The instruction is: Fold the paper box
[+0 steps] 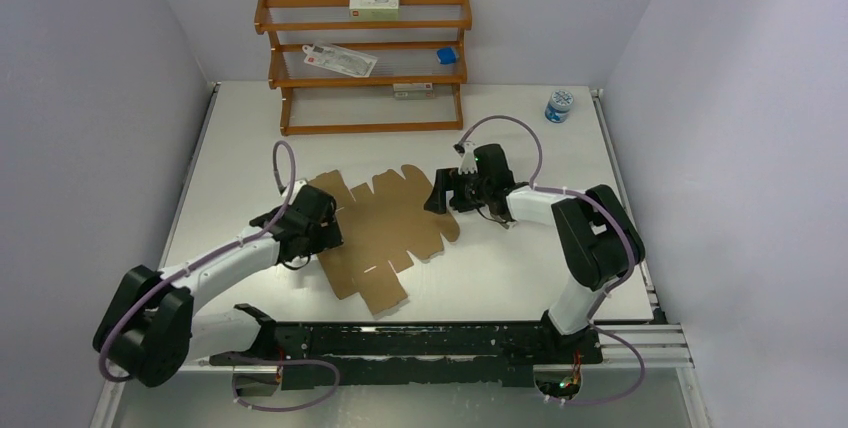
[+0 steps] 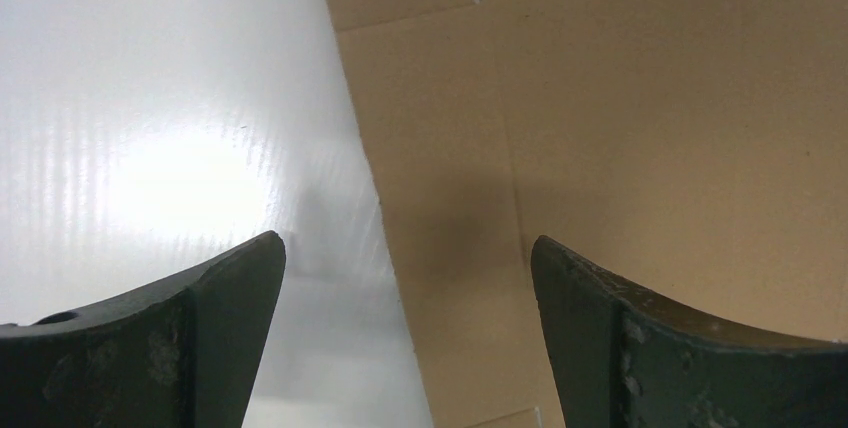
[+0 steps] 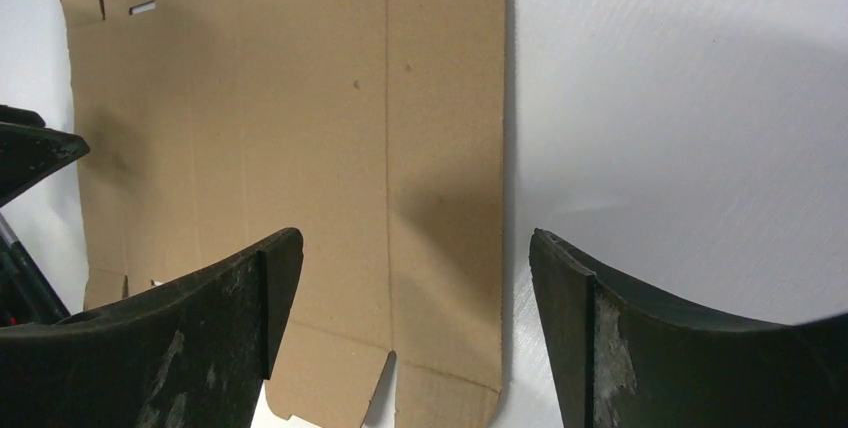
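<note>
The paper box's rounded outer panel [image 1: 452,227] is facing my right gripper. Both my grippers should turn the flat paper box until that panel faces the table's near edge [image 1: 430,298], before they fold it.
The paper box [image 1: 385,233] is a flat brown die-cut cardboard sheet with flaps, lying on the white table. My left gripper [image 1: 322,228] is open at the sheet's left edge; in the left wrist view [image 2: 405,268] the sheet's edge [image 2: 450,198] runs between the two fingers. My right gripper [image 1: 445,196] is open at the sheet's right edge; in the right wrist view [image 3: 415,268] the sheet's [image 3: 300,128] outer panel and edge lie between the fingers. Neither gripper holds anything.
A wooden rack [image 1: 365,63] stands at the back with printed cartons [image 1: 373,4] and a small blue item [image 1: 446,55]. A small blue-and-white jar [image 1: 559,105] sits at the back right. Grey walls close in the table on three sides.
</note>
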Motion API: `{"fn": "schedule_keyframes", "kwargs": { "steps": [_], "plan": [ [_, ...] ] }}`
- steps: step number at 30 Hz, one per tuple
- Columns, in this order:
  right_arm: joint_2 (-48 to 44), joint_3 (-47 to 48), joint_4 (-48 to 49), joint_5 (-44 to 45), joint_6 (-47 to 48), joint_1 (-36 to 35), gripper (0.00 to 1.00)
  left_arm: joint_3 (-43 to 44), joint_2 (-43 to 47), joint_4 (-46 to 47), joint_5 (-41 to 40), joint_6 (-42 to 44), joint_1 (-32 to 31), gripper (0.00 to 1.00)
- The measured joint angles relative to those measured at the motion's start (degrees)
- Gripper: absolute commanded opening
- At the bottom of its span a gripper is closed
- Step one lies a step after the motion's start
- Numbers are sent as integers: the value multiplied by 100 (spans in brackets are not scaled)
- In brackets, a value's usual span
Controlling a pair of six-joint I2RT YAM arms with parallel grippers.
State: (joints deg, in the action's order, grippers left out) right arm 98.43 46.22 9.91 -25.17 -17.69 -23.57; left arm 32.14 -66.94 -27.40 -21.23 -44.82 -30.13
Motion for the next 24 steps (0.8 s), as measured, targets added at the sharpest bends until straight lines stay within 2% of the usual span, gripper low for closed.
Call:
{"fn": "schedule_keyframes", "kwargs": {
  "steps": [10,18,24],
  "plan": [
    [-136,-157,11,94,140,-81,88,352,-1084,793,352,341,155,98],
    [-1001,-883,-389,138,160,-219,87,1047,-1976,1108,404,868,192,98],
    [-1714,-1416,-699,223,-48,-605,87,1644,-2647,1272,413,1366,251,98]
  ]
}}
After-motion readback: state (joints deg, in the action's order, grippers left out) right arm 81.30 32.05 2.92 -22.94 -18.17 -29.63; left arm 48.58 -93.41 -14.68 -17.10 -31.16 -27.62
